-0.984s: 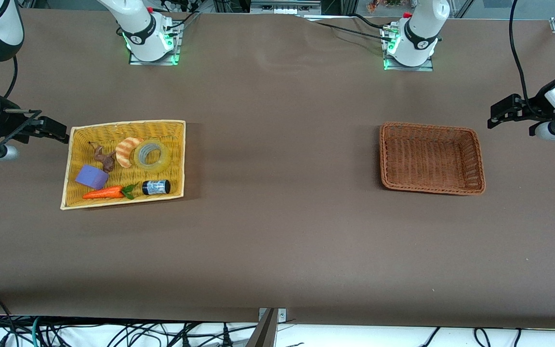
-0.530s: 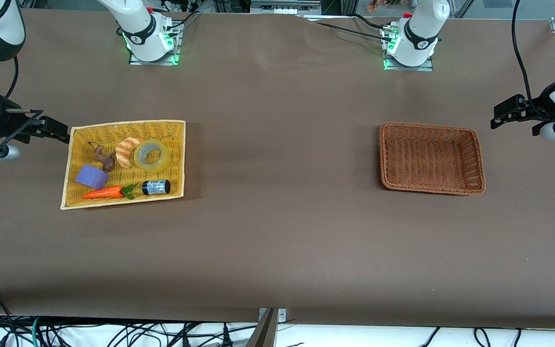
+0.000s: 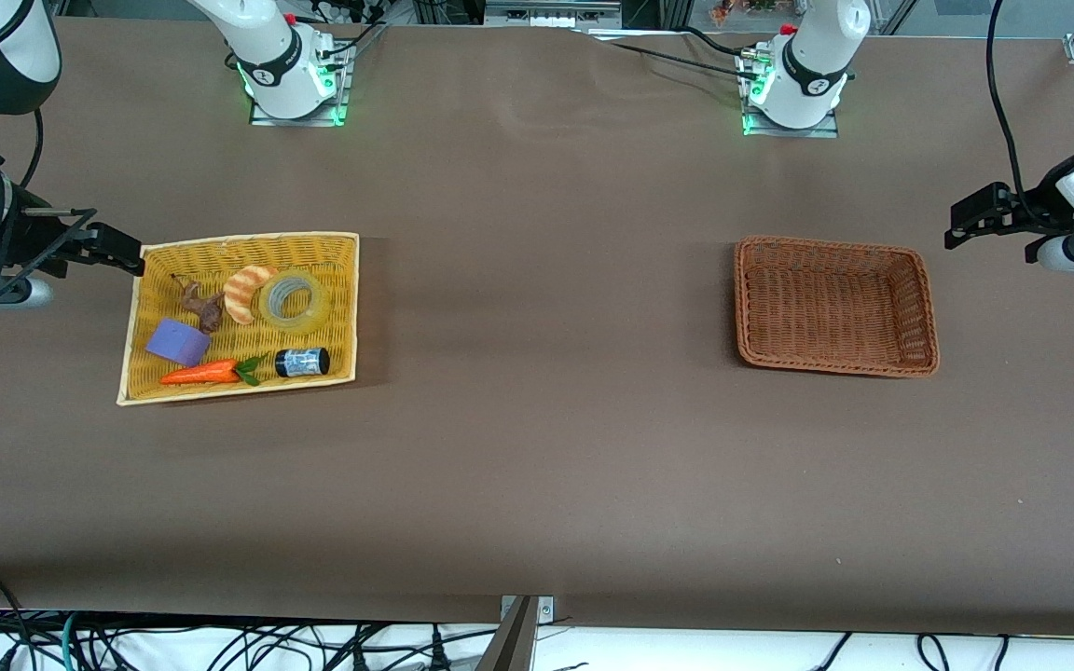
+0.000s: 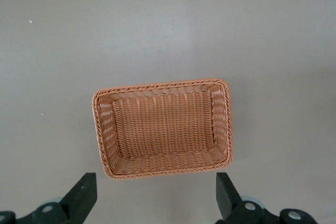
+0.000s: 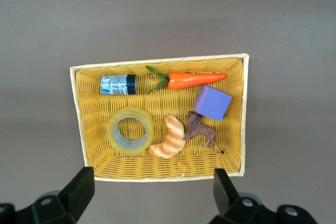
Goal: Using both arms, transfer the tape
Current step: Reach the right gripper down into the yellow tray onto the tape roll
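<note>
The tape is low down and near the yellow basket's raised rim (image 3: 356, 304). The yellow basket will move along a bit when I lift the tape out.
The tape (image 3: 294, 301), a yellowish translucent ring with a grey core, lies flat in the yellow basket (image 3: 347, 308) beside an orange striped croissant toy (image 3: 245, 292). It also shows in the right wrist view (image 5: 130, 130). My right gripper (image 3: 113, 249) is open and empty, held in the air at the basket's corner toward the right arm's end of the table; its fingers (image 5: 79, 190) frame the basket's rim. My left gripper (image 3: 970, 216) is open and empty, up in the air beside the brown basket (image 3: 924, 308) at the left arm's end; that basket also shows in the middle of the left wrist view (image 4: 227, 124), with bare table all around it.
The yellow basket also holds a black-capped jar (image 3: 302, 362), an orange carrot toy (image 3: 201, 373), a purple block (image 3: 178, 342) and a small brown animal figure (image 3: 201, 305). The brown basket holds nothing.
My right gripper has edged toward the yellow basket, its tip now at the basket's corner. My left gripper has stayed about where it was. The tape has not moved.
</note>
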